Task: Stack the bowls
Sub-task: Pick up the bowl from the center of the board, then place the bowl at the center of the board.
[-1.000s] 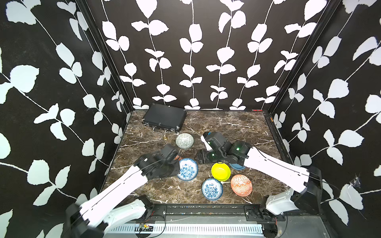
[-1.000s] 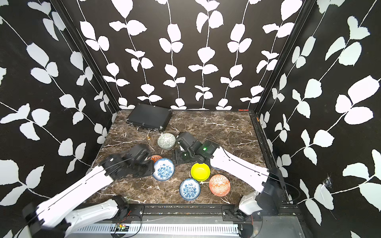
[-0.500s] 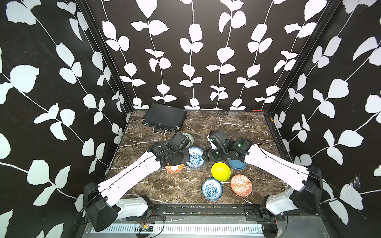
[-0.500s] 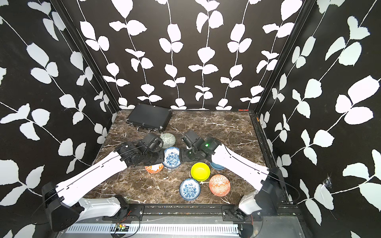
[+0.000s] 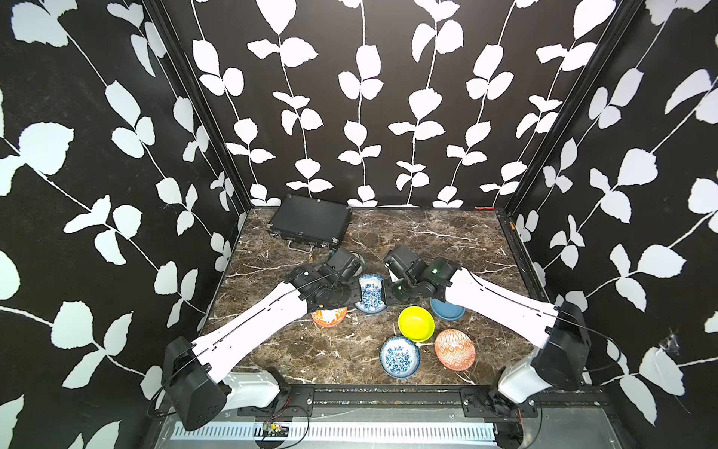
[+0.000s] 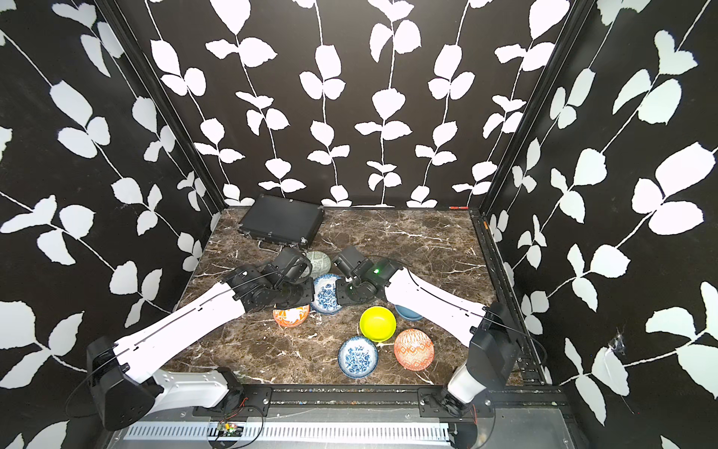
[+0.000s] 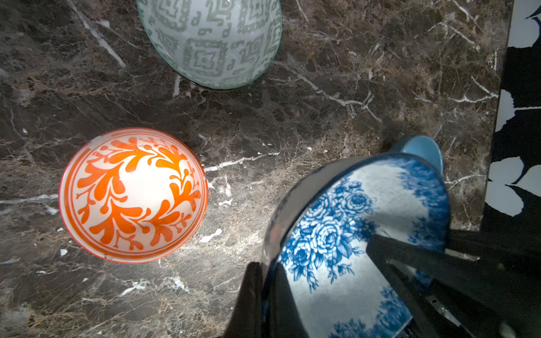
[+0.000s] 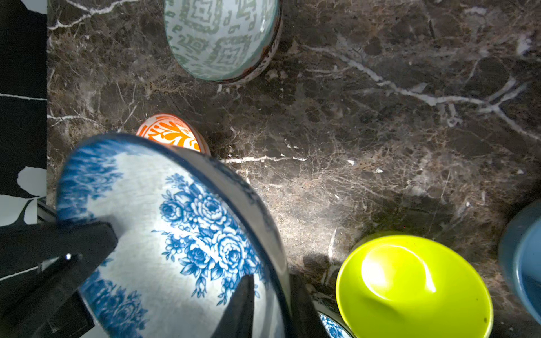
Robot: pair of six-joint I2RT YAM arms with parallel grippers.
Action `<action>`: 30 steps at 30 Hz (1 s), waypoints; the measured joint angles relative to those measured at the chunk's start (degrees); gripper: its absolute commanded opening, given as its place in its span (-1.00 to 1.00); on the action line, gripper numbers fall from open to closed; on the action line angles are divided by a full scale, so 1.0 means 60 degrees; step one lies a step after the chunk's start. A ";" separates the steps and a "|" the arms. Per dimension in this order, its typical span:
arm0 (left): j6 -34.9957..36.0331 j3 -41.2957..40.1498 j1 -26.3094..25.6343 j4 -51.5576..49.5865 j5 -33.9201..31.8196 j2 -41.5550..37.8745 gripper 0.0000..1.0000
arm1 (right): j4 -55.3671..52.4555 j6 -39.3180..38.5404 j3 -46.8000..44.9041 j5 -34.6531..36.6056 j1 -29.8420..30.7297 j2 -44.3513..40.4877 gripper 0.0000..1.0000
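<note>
The blue-floral bowl's rim (image 6: 326,276) is pinched by both grippers, so next my left gripper opens and moves away before my right gripper puts that bowl down next to the pale patterned bowl (image 6: 319,262).
A blue-floral bowl (image 5: 372,291) (image 6: 326,292) hangs tilted over the table's middle, between both arms. My left gripper (image 5: 359,294) (image 7: 265,270) is shut on its rim on one side. My right gripper (image 5: 384,291) (image 8: 270,282) is shut on the opposite rim, one finger inside (image 8: 240,307) and one outside. On the table lie an orange-patterned bowl (image 5: 329,315) (image 7: 133,194), a pale patterned bowl (image 6: 318,263) (image 7: 210,41), a yellow bowl (image 5: 416,323) (image 8: 412,289), a plain blue bowl (image 5: 447,310), a second blue-floral bowl (image 5: 399,357) and an orange diamond-patterned bowl (image 5: 454,349).
A flat black case (image 5: 309,221) lies at the back left corner. Dark walls with white leaves close in the marble table (image 5: 447,237) on three sides. The left arm reaches over the orange-patterned bowl.
My left gripper carried the blue-floral bowl up from the front left towards the middle and tilted it. My right gripper moved in around its far rim. The orange-patterned bowl now shows beside the left arm.
</note>
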 measured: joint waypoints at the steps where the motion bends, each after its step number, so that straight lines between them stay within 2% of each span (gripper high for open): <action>1: -0.0015 0.0007 0.0000 0.0000 0.0018 0.0029 -1.00 | 0.0011 0.0026 0.0007 0.0102 -0.0004 0.0029 -0.84; 3: -0.0047 0.0018 -0.0062 0.0036 0.0051 0.0073 -1.00 | 0.0044 0.0229 0.0011 0.0273 -0.0113 0.0084 -0.98; 6: -0.0062 0.0018 -0.0069 0.0109 0.0040 0.0142 -1.00 | 0.0033 0.0277 0.0015 0.0328 -0.0135 0.0113 -1.00; 7: -0.0062 0.0018 -0.0069 0.0120 0.0025 0.0149 -0.94 | 0.0033 0.0280 0.0015 0.0324 -0.0142 0.0117 -1.00; 9: -0.0025 0.0018 -0.0069 0.0182 0.0025 0.0160 0.02 | 0.0044 0.0270 0.0015 0.0302 -0.0193 0.0117 -1.00; 10: 0.0018 0.0018 -0.0069 0.0299 0.0036 0.0160 0.85 | 0.0015 0.0259 0.0015 0.0215 -0.0248 0.0120 -1.00; 11: 0.0051 0.0022 -0.0069 0.0426 0.0033 0.0157 0.95 | -0.0007 0.0255 0.0015 0.0142 -0.0291 0.0138 -1.00; 18: 0.0517 0.0033 -0.0051 0.0794 -0.0237 0.0084 0.97 | -0.0153 0.0026 0.0219 -0.0568 -0.1202 0.0477 -1.00; 23: 0.1410 -0.0036 -0.0033 0.0987 -0.1031 -0.0404 0.97 | -0.0423 -0.0390 0.1096 -0.0984 -0.2229 0.1413 -1.00; 27: 0.2222 -0.0892 0.0215 0.1563 -0.1792 -0.1439 0.97 | -0.0714 -0.0703 0.1810 -0.1246 -0.2947 0.2131 -1.00; 30: 0.2583 -0.2138 0.0911 0.2142 -0.2084 -0.2444 0.97 | -0.0994 -0.0943 0.2455 -0.1421 -0.3381 0.2747 -1.00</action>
